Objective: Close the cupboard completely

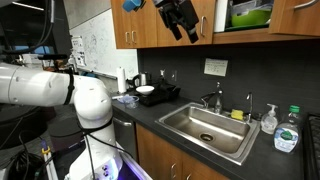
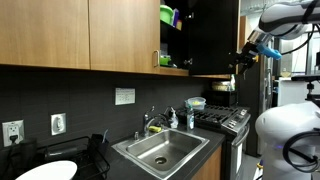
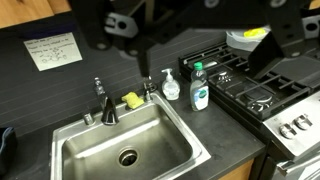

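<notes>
My gripper should keep rising toward the door (image 2: 222, 35) until the door's edge is between the fingers. The cupboard door's free edge (image 2: 241, 28) stands clear near my wide-open gripper.
The brown wooden wall cupboard (image 1: 140, 25) hangs above the counter. One compartment (image 1: 248, 14) stands open and shows green contents; it also shows in an exterior view (image 2: 170, 35). Its open door (image 2: 214, 40) swings out and looks dark. My black gripper (image 1: 181, 20) is up at cupboard height, just beside the open door (image 2: 244, 57), and I cannot tell whether it touches the door. In the wrist view my gripper (image 3: 205, 50) comes in from the top with dark fingers (image 3: 270, 50) spread wide and nothing between them. The cupboard just shows at the top corners of the wrist view.
Below lies a steel sink (image 3: 125, 145) with a faucet (image 3: 108, 108), soap bottles (image 3: 198, 90) and a yellow sponge (image 3: 133, 99). A black stove (image 3: 255, 90) is to its side. A dish rack (image 1: 155, 95) sits on the dark counter (image 1: 150, 115).
</notes>
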Controlling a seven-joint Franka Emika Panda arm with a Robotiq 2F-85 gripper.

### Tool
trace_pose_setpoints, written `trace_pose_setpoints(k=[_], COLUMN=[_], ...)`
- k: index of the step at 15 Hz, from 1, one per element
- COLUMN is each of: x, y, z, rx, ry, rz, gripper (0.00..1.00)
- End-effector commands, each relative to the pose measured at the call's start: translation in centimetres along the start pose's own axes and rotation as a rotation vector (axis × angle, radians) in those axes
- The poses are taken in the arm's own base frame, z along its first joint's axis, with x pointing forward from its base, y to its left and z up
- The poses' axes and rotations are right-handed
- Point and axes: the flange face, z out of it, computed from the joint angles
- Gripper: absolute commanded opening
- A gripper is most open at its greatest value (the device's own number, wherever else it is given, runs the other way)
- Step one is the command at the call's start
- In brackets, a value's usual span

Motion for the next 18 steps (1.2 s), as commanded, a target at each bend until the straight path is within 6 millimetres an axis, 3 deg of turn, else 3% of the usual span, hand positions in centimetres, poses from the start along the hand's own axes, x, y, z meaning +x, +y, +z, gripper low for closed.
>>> trace_pose_setpoints(k=[1,5,11,18], x=[3.1,4.6,3.2,4.7], y=[2.1,2.7,2.5,4.6], z=[0.8,-0.2,-3.7,-4.7], rx=[-0.082,-0.123,-0.204,-0.338], ry=[-0.003,0.033,0.099,0.116], rz=[0.062,0.093,0.088,0.065], gripper=[1.0,1.0,1.0,1.0])
